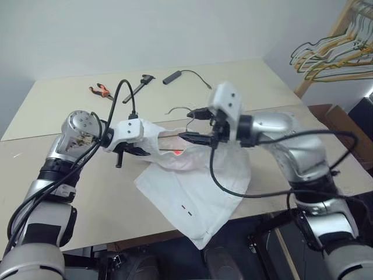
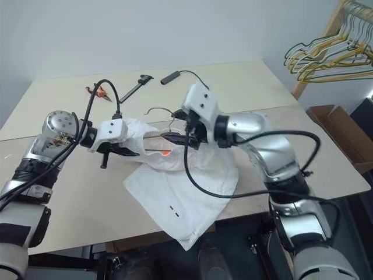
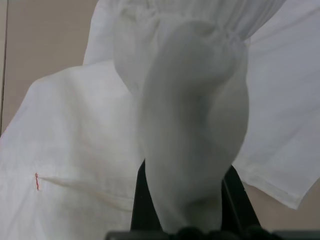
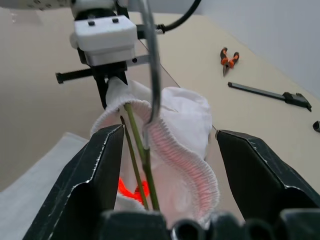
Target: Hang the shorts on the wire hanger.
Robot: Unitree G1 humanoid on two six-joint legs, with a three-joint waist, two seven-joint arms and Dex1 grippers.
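My left gripper is holding a thick bunch of the shorts by the hanger's end. It should open and pinch the edge of the shorts while my right gripper takes the hanger.
The white shorts lie spread on the table, hem toward the front edge, with two small marks near it. My left gripper is shut on a raised bunch of the waistband. The pink-lined waistband gapes open in front of my right gripper. That gripper's black fingers stand wide apart on either side of the waistband rim. The wire hanger runs down between them into the waist opening, touching neither finger. Its hook sticks up in the air above the shorts.
Orange-handled pliers, a black tool and a small black device with a cable lie at the table's far side. A bunch of yellowish and grey hangers hangs on a rack at right, above a cardboard box.
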